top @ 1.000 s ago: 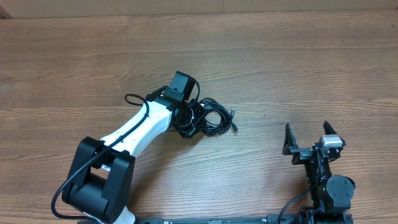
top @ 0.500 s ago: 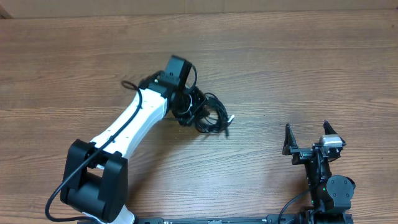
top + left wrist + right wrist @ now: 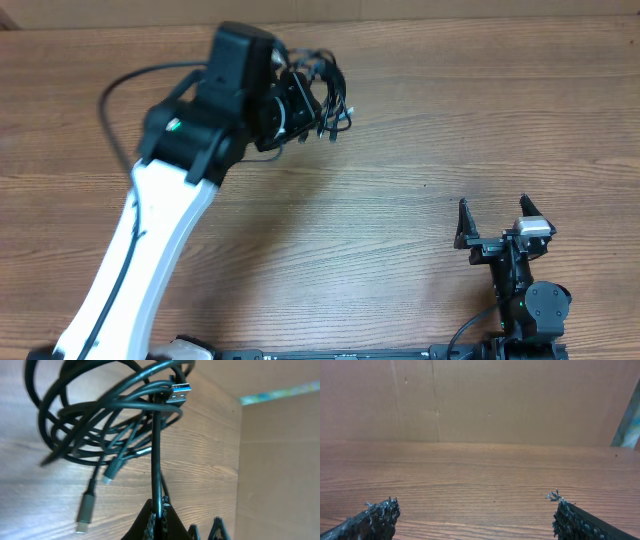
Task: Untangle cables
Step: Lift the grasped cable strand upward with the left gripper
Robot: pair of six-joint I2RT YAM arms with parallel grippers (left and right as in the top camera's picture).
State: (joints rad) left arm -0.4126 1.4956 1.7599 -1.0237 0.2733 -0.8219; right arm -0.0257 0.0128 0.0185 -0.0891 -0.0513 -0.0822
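The tangled cable loops [image 3: 107,422] are all hanging together from the strand of cable in my left gripper, so I need to swing back and shake the bundle over the clear table [image 3: 350,180].
The cables [image 3: 326,92] are a tangled bundle of thin black cords hanging from my left gripper [image 3: 297,112], raised over the far middle part of the table. In the left wrist view my left gripper [image 3: 159,521] is shut on one strand, and the loops of the cables [image 3: 100,425] dangle beyond it. A silver plug [image 3: 181,391] sticks out near the top and a grey plug [image 3: 85,510] hangs low. My right gripper [image 3: 492,222] rests near the front right, open; nothing sits between its fingers [image 3: 376,516].
The wooden table [image 3: 450,120] stretches across the whole view. A cardboard wall [image 3: 480,400] stands along the far edge. The left arm's white link [image 3: 140,250] slants across the left side, with its own thick black cable looping off it.
My left arm has lifted the cable bundle off the table's middle and carried it up and toward the far edge. The right arm has not moved.
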